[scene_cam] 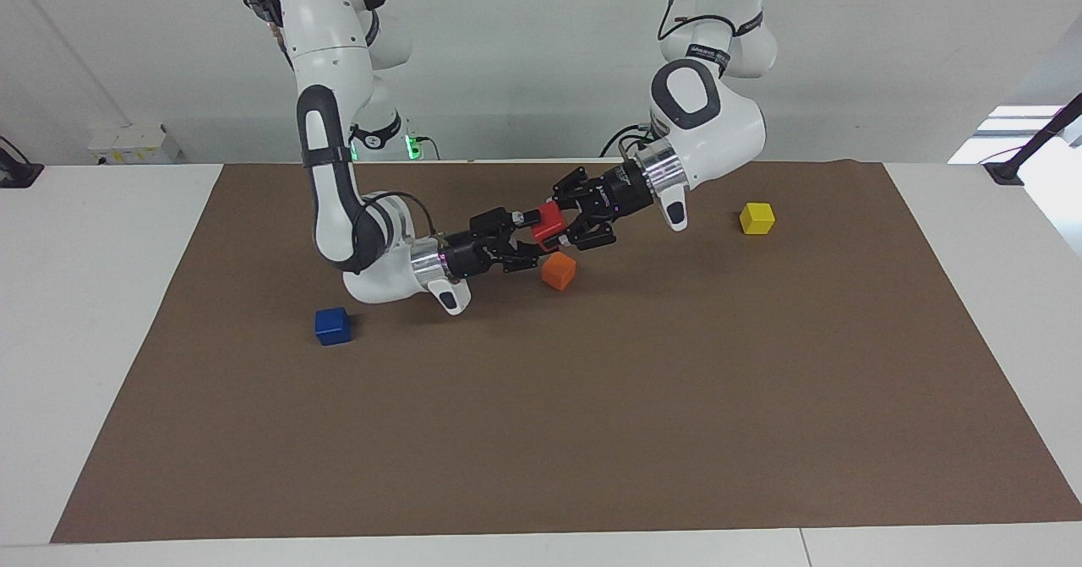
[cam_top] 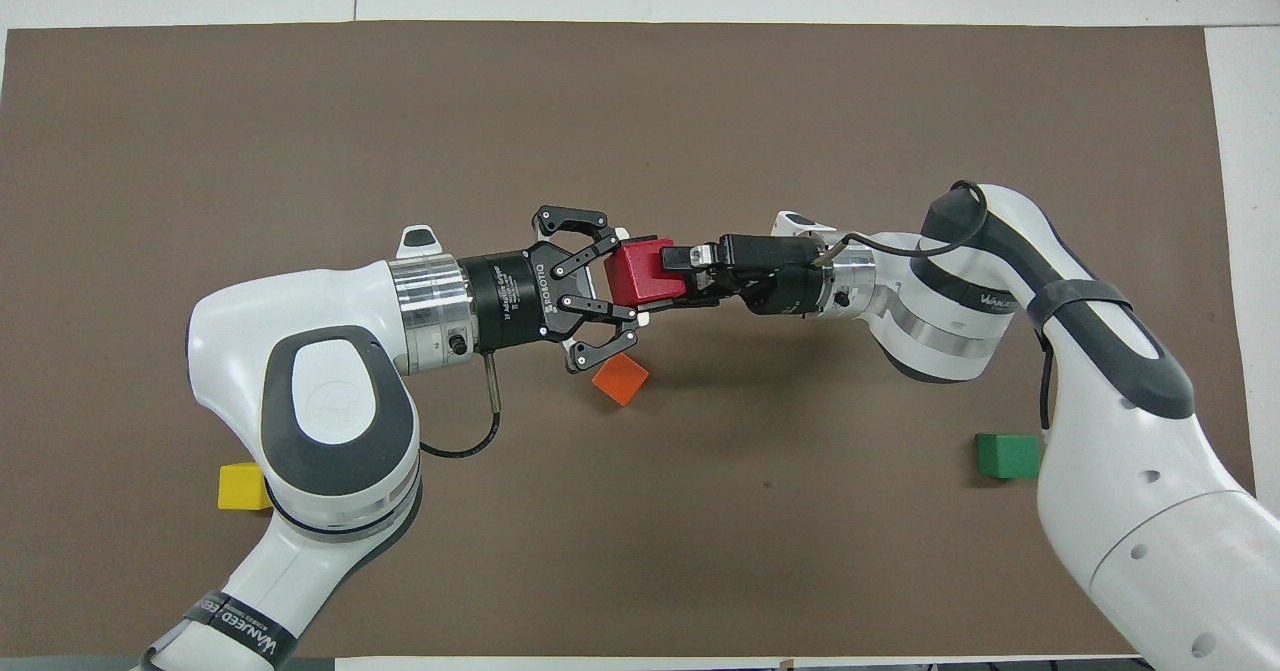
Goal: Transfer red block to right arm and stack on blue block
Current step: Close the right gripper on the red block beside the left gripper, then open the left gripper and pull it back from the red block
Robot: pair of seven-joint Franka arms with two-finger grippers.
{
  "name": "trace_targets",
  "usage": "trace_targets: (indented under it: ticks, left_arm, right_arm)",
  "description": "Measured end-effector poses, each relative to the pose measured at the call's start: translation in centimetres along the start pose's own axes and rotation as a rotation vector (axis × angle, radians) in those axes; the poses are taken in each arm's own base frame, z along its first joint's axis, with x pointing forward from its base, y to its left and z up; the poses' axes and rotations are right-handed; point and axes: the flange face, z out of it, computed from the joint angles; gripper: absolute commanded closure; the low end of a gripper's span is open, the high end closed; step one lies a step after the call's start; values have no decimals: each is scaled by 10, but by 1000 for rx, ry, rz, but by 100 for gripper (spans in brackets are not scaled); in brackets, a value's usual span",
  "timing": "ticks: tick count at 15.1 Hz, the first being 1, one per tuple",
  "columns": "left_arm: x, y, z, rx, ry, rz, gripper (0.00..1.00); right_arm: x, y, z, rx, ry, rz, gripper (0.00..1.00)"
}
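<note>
The right gripper's fingers are on both sides of the red block (cam_top: 639, 271) in the left gripper, so next the right gripper closes on the red block before the left gripper opens and moves away.
The red block (scene_cam: 549, 221) hangs in the air between both grippers, over the mat just above the orange block (scene_cam: 559, 271). My right gripper (scene_cam: 528, 233) is open around the red block from the right arm's end; it also shows in the overhead view (cam_top: 686, 276). My left gripper (scene_cam: 570, 217) is shut on the red block (cam_top: 642, 271), as the overhead view (cam_top: 618, 289) shows. The blue block (scene_cam: 332, 326) lies on the mat toward the right arm's end, below the right arm's elbow. It is hidden in the overhead view.
A yellow block (scene_cam: 756, 218) lies toward the left arm's end, close to the robots. A green block (cam_top: 1007, 455) lies beside the right arm, close to the robots. The brown mat (scene_cam: 592, 432) covers the white table.
</note>
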Motion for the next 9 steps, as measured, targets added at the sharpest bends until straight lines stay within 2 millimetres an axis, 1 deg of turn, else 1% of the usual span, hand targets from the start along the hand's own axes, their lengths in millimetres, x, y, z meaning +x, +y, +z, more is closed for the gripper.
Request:
trace_targets:
  ticks: [2,3,4,9]
  left_arm:
    - [0,0,0,0,0,0,100]
    - [1,0,0,0,1,-1,100]
    - [4,0,-1,-3,5,-6,100]
    - [9,1,-3,-9,6,-21,100]
  right_arm:
    - [-1,1,2,-2,-3,2,44]
    - [-1,1,3,-3,-1,2,66]
    - [0,0,3,-1,3,0,100]
    - [0,2,6,7,19,5,100]
